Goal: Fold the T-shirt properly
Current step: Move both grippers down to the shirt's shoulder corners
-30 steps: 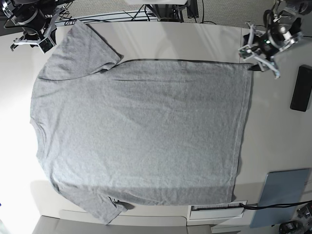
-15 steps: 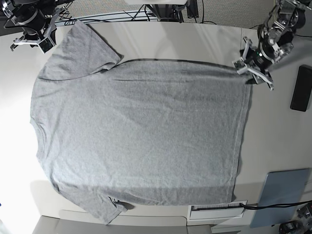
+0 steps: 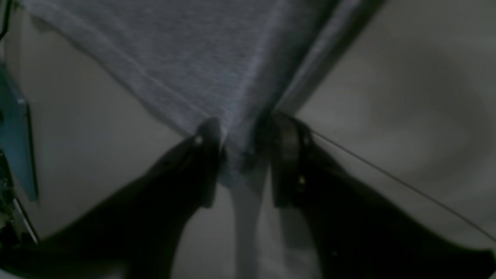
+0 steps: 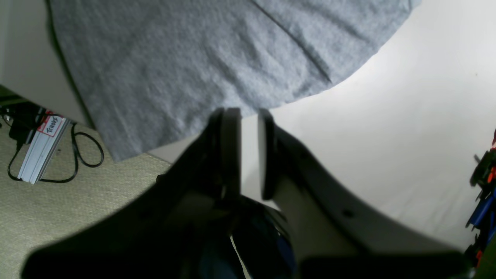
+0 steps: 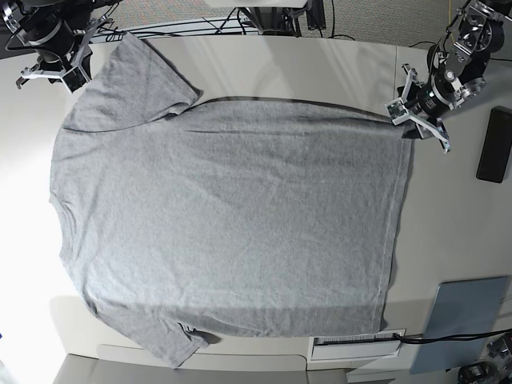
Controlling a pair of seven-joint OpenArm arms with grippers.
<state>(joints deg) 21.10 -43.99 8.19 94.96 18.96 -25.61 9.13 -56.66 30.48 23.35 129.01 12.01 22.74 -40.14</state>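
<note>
I should open my right gripper wide and move it in to pinch the T-shirt's shoulder before both grippers lift, because my right gripper's narrow fingers are short of the T-shirt's shoulder (image 5: 91,103) edge (image 5: 82,94).
The grey T-shirt (image 5: 232,216) lies spread flat on the pale table (image 5: 304,68), plain side up, neck at the left. My left gripper (image 5: 414,120) is down at the shirt's top-right hem corner. In the left wrist view that gripper (image 3: 244,155) straddles the T-shirt (image 3: 217,58) corner: cloth lies between the dark fingers (image 3: 207,155), and a gap still shows. My right gripper (image 5: 56,74) hovers by the upper sleeve. In the right wrist view its (image 4: 248,116) jaws stand narrowly apart and empty, just short of the T-shirt (image 4: 193,58) sleeve's edge.
A black slab (image 5: 494,144) lies at the table's right edge, a blue-grey pad (image 5: 460,320) at the lower right, a white labelled strip (image 5: 356,346) by the front edge. Beyond the table's edge are carpet, a cable and a power strip (image 4: 40,149).
My left gripper dropped onto the shirt's top-right corner, turned, and narrowed its jaws around the cloth. The right gripper barely shifted. The shirt lies as before, except for its top-right corner, which has been pushed in towards the front.
</note>
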